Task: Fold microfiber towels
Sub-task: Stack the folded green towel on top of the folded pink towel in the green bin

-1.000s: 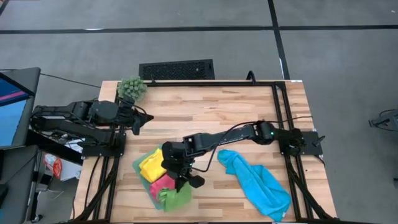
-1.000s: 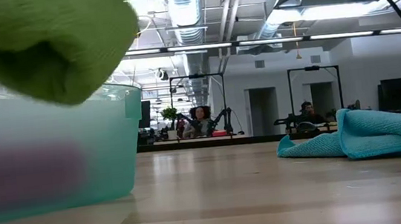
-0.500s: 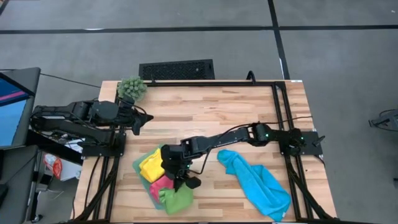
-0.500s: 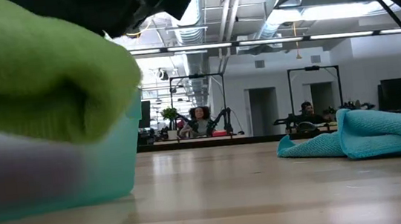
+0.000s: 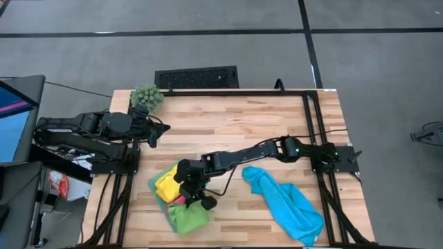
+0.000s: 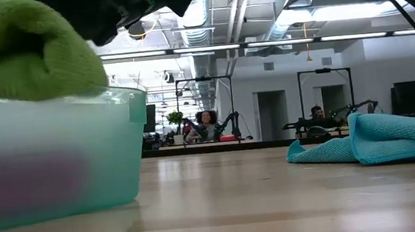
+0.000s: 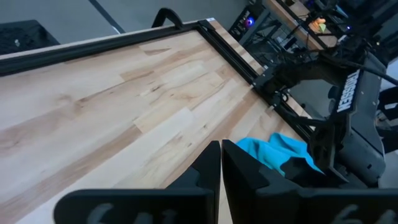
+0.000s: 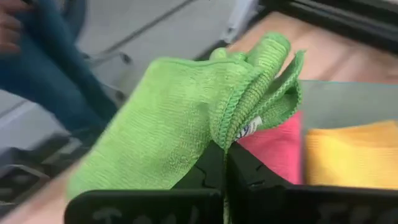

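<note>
The green towel is hanging over the tray's rim point(image 6: 73, 85), so next my right gripper lets go of the towel's corner and tucks the overhanging end point(image 5: 201, 220) down into the tray.
A pale teal tray point(image 5: 156, 181) stands near the table's near edge, also in the low view point(image 6: 58, 162). It holds a folded yellow towel point(image 5: 168, 185) and a pink towel point(image 5: 178, 201), with a folded green towel point(image 5: 185, 216) held above. My right gripper point(image 5: 195, 202) is over the tray, shut on the green towel point(image 8: 180, 118). A bright blue towel point(image 5: 284, 200) lies crumpled on the table to the right, also in the low view point(image 6: 388, 139). My left gripper point(image 5: 159, 131) is shut and empty at the far left. My right gripper pinches the green towel's stacked edges point(image 8: 231, 132), several layers, by a corner with a small label. The fingers slant down from above. The towel hangs folded from the fingers, over the tray's edge and part of the pink towel point(image 8: 273, 149), beside the yellow towel point(image 8: 348, 162).
A spiky green plant ball point(image 5: 147, 98) sits at the table's far left corner. Black rails point(image 5: 311, 117) frame the table. A person in blue point(image 8: 56, 68) shows beyond the table's edge in the right wrist view. Bare wood point(image 5: 235, 124) lies between the arms.
My right gripper has gone down and toward the table's left edge with the green towel, still shut on it. The towel, which hung above and past the tray's right wall, now hangs from the gripper over the tray's edge.
</note>
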`<state>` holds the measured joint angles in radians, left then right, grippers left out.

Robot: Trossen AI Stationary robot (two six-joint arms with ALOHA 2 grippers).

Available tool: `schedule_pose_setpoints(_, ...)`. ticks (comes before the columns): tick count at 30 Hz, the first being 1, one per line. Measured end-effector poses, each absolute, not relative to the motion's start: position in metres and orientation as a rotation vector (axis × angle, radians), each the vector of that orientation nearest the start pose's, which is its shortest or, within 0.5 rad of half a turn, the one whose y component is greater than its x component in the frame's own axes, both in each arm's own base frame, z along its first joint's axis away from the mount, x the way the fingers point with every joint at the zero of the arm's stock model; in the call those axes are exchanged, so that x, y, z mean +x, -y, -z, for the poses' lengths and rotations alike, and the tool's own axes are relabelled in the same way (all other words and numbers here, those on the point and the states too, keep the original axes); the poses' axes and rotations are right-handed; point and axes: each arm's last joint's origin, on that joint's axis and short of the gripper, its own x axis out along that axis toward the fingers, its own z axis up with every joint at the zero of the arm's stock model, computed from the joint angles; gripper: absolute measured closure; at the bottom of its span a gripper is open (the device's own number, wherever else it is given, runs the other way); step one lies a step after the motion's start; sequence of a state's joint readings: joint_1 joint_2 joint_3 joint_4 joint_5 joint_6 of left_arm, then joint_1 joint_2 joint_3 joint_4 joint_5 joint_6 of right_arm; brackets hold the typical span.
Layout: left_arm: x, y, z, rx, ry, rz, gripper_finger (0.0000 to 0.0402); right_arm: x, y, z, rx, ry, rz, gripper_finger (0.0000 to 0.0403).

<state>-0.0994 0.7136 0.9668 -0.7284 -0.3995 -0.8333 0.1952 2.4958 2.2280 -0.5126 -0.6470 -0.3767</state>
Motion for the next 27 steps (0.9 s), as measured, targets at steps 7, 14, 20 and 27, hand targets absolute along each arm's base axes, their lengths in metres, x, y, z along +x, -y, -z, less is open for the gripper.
schedule_pose_setpoints(7, 0.127, 0.001, -0.353, -0.695, -0.309, -0.466, 0.0395, 0.537, -0.124, -0.193, -0.232, -0.572, -0.904, 0.0347)
schedule_pose_setpoints(14, 0.127, 0.001, -0.353, -0.696, -0.309, -0.466, 0.0395, 0.545, -0.125, -0.167, -0.200, -0.593, -0.873, 0.0274)
schedule_pose_setpoints(20, 0.127, 0.001, -0.353, -0.695, -0.309, -0.467, 0.0395, 0.546, -0.115, -0.178, -0.115, -0.632, -0.766, 0.0224)
schedule_pose_setpoints(27, 0.127, 0.001, -0.353, -0.694, -0.307, -0.469, 0.0395, 0.538, -0.097, -0.212, -0.062, -0.627, -0.764, 0.0224)
